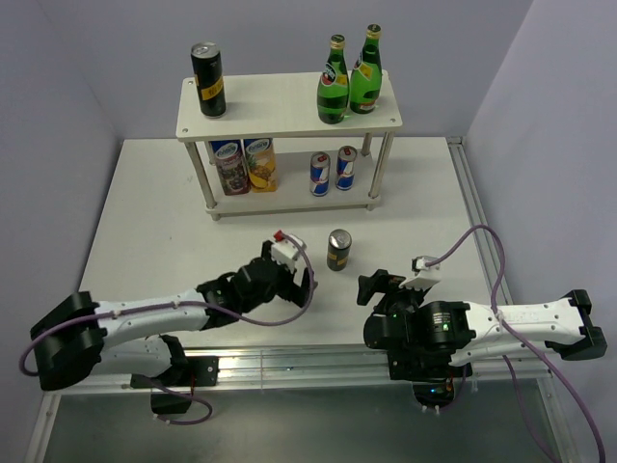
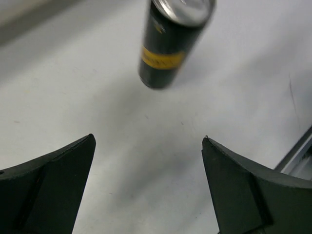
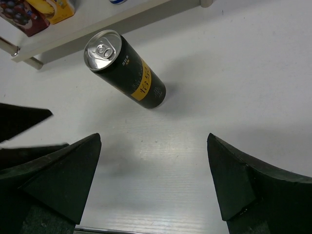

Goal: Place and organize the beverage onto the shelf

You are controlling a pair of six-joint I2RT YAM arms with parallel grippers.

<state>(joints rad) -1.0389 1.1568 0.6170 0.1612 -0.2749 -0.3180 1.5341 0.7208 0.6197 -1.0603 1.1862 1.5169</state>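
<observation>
My left gripper's open fingers are still short of the dark can point(image 1: 339, 248), which stands upright in front of the shelf, so I should keep moving until they are on both sides of its body point(image 1: 337, 257).
A dark can with a yellow label point(image 1: 338, 249) stands upright on the white table in front of the shelf point(image 1: 280, 123); it also shows in the left wrist view point(image 2: 168, 44) and the right wrist view point(image 3: 126, 69). My left gripper point(image 1: 301, 277) is open and empty just left of it. My right gripper point(image 1: 372, 286) is open and empty just right of it. On the top board stand another dark can point(image 1: 208, 80) and two green bottles point(image 1: 335, 82), point(image 1: 365, 71). Two blue-and-silver cans point(image 1: 320, 174), point(image 1: 346, 168) stand on the lower board.
Two cartons point(image 1: 229, 166), point(image 1: 260, 164) stand on the lower board at the left. A metal rail point(image 1: 289, 362) runs along the table's near edge. Walls close in behind and at both sides.
</observation>
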